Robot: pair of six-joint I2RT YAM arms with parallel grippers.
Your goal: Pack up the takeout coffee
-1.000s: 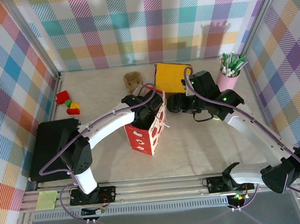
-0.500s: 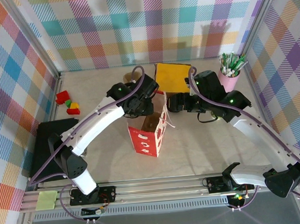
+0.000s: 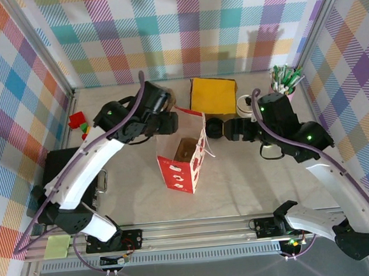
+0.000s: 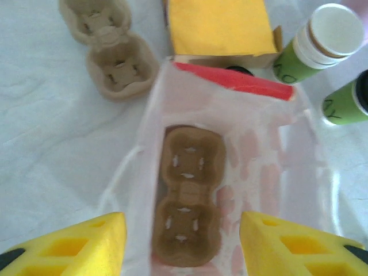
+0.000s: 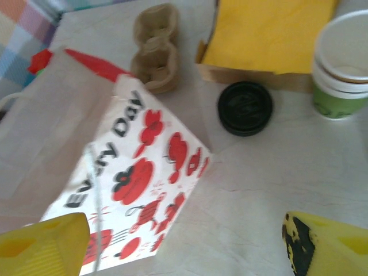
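Observation:
My left gripper is over the bag's opening (image 3: 187, 131), where the cup must go. It should move back and keep the bag's side (image 3: 162, 147) steady.
The takeout coffee (image 4: 318, 41), a green paper cup with a cream-white rim that looks like nested cups, stands right of the yellow box (image 4: 221, 26); it also shows as the cup (image 5: 341, 64) and cup (image 3: 244, 104). A second green cup (image 4: 347, 104) is cut off at the edge. My left gripper (image 4: 183, 253) hangs open over the red-and-white paper bag (image 3: 181, 164), where a brown cup carrier (image 4: 187, 211) lies at the bottom. My right gripper (image 5: 184, 247) is open beside the bag (image 5: 123, 167), nothing between its fingers.
A second brown carrier (image 4: 109, 49) lies on the table behind the bag. A black lid (image 5: 245, 107) lies in front of the yellow box. A pink cup of pens (image 3: 281, 89) stands back right, coloured blocks (image 3: 80, 122) back left, a black tray (image 3: 60, 180) at the left.
My left gripper has risen out of the bag, drawn back to the left and opened, leaving the carrier inside. My right gripper has opened wider and shifted right, away from the bag.

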